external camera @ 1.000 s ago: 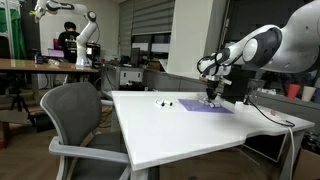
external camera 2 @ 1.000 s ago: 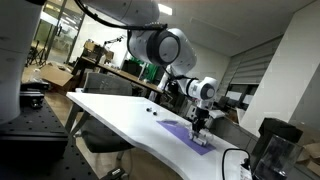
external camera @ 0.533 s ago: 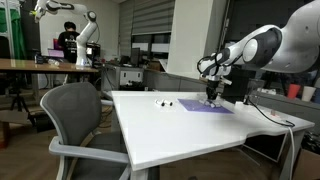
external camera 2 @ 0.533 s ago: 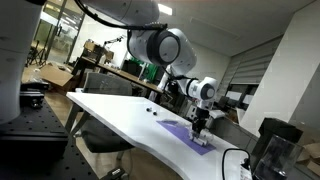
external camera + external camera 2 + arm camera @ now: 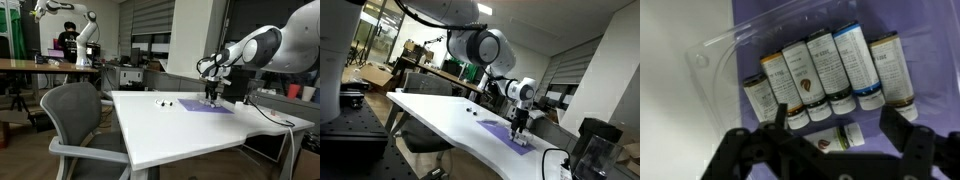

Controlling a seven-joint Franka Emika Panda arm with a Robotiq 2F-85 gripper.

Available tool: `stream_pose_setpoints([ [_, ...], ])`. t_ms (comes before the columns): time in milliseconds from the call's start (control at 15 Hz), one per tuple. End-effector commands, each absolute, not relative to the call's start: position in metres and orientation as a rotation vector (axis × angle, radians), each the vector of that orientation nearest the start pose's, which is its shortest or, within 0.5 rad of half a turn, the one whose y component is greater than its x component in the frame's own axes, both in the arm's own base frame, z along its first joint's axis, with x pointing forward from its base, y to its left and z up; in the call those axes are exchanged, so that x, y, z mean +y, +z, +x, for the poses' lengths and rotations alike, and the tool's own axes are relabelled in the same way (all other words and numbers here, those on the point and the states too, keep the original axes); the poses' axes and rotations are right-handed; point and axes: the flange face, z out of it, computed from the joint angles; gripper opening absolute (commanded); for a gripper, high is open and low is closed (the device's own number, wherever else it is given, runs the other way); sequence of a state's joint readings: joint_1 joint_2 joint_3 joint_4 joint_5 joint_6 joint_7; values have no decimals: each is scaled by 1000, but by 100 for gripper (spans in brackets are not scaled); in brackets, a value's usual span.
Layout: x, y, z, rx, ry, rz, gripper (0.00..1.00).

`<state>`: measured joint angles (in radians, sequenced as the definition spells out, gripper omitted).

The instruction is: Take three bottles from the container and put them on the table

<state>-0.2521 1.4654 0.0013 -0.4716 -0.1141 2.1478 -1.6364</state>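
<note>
I need to tip the middle bottle at its end with the cap up over its neighbours first, as it lies tight against them, then open my gripper and take the raised bottle.
In the wrist view several bottles lie side by side in a row, whitish with white caps, in the clear container. One more bottle lies crosswise below the row, between my open fingers and apart from both. My gripper hangs straight over it with nothing in its grip. Both exterior views show the gripper low over the clear container on the white table. Two tiny bottles lie on the table beside the container.
A purple sheet lies under the clear container. A grey office chair stands at the table's edge. A black box sits beyond the container. A cable runs across the table by the arm.
My jaws have gone from shut to open over the container. The arm stays where it was in both exterior views.
</note>
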Motion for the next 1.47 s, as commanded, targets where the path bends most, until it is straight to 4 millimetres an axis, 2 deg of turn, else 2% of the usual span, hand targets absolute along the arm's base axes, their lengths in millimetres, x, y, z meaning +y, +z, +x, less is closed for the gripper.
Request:
stream_pose_setpoints([
  [0,-207,138,794,-2212,-77,-2569,100],
  [533,-208,124,793,-2214,-84,-2601,100],
  [600,-207,123,793,-2217,-92,-2603,75],
  [733,-206,121,793,-2212,-98,-2607,67],
  [1267,-205,131,797,-2223,-121,-2642,10],
  [1400,-204,137,799,-2232,-125,-2646,2],
])
